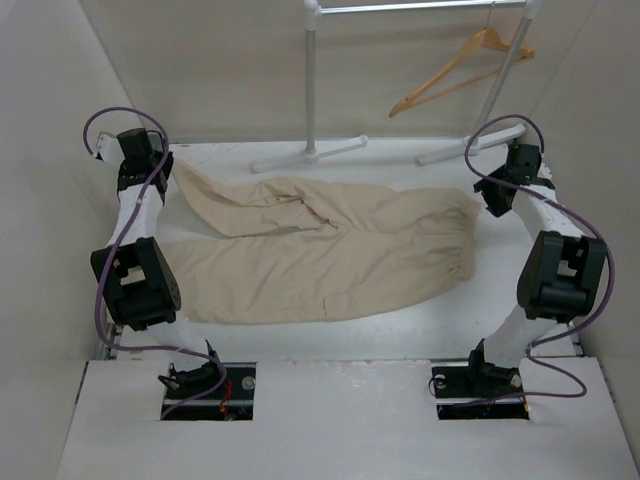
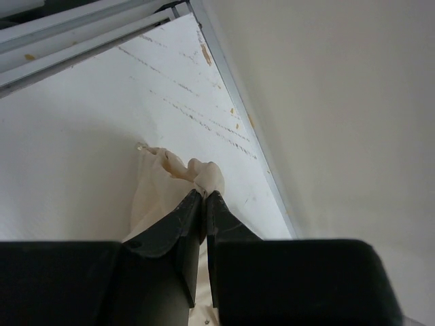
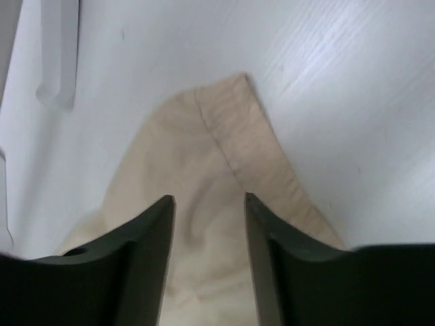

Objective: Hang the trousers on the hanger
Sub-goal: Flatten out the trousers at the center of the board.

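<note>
The far leg lies in folds (image 1: pixel 308 212) and the waist is loose. The robot's right gripper should pinch the waist at its far corner (image 1: pixel 468 197) before the left gripper swings the leg straight.
The beige trousers (image 1: pixel 330 250) lie flat across the white table (image 1: pixel 400 330), legs to the left and gathered waist to the right. My left gripper (image 1: pixel 160 168) is at the far left end and is shut on the hem of the far leg; in the left wrist view the gripper (image 2: pixel 204 194) pinches a bunch of the cloth (image 2: pixel 173 166). My right gripper (image 1: pixel 497 200) is open over the far corner of the waist; in the right wrist view the gripper (image 3: pixel 209 198) straddles the cloth (image 3: pixel 211 142). The wooden hanger (image 1: pixel 465 65) hangs on the rack at the back right.
A white rack stands at the back, with an upright pole (image 1: pixel 313 80), a slanted pole (image 1: pixel 510 75) and base feet (image 1: pixel 310 155) on the table. The enclosure walls are close to the left gripper, and a metal edge strip (image 2: pixel 238 115) runs beside it.
</note>
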You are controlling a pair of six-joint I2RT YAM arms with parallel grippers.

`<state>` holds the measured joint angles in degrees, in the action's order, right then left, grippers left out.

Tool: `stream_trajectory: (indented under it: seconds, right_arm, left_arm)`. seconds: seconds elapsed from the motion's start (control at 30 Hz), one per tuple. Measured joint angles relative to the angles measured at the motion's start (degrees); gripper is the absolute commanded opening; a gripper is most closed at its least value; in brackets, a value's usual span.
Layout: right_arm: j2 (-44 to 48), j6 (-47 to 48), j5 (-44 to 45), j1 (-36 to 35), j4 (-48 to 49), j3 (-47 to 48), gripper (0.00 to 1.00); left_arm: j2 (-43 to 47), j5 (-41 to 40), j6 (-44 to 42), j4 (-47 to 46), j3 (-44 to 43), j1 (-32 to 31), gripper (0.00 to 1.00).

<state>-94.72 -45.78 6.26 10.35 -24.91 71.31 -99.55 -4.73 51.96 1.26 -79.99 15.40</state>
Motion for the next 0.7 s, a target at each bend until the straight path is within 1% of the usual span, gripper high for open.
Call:
stream_trajectory:
  seconds: [0.03,0.07,0.17,0.37,0.43,0.5,0.57,0.6,0.63,0.7]
  right_arm:
    - [-2.67,0.35,0.00,0.79,-0.04,2.29,0.64]
    - [-5.16,0.66,-0.02,1.44,-0.24,4.31,0.64]
    - [-12.48,0.87,-0.02,3.04,-1.53,10.01,0.61]
    - [-22.23,0.85,-0.39,4.04,-7.43,16.52,0.49]
    - [-24.96,0.81,-1.09,3.93,-9.38,19.37,0.47]
    - [-26.99,0.94,-1.79,3.91,-10.71,21.84,0.30]
    - [-28.50,0.98,-2.45,3.82,-11.89,24.06,0.11]
    - [-29.09,0.92,-2.86,3.82,-12.31,25.07,0.04]
    - [-29.46,0.59,-3.30,3.82,-12.39,25.68,0.01]
    - [-29.49,-0.09,-3.82,3.82,-12.24,25.79,0.00]
  left_arm:
    - [1.20,-0.13,0.00,0.04,0.87,-0.15,0.04]
    - [2.27,-0.31,0.00,0.04,1.68,-0.24,0.04]
    - [4.26,-0.39,0.00,0.04,2.89,-0.68,0.04]
    - [4.68,0.04,0.00,-0.04,3.63,-0.81,0.04]
    - [4.79,0.22,0.00,-0.11,3.63,-0.81,0.04]
    - [4.85,0.26,0.00,-0.13,3.63,-0.81,0.04]
    - [4.96,0.28,-0.02,-0.13,3.63,-0.81,0.04]
    - [5.01,0.28,-0.04,-0.13,3.63,-0.81,0.04]
    - [5.03,0.31,-0.04,-0.13,3.63,-0.81,0.04]
    - [4.98,0.37,-0.04,-0.09,3.52,-0.81,0.03]
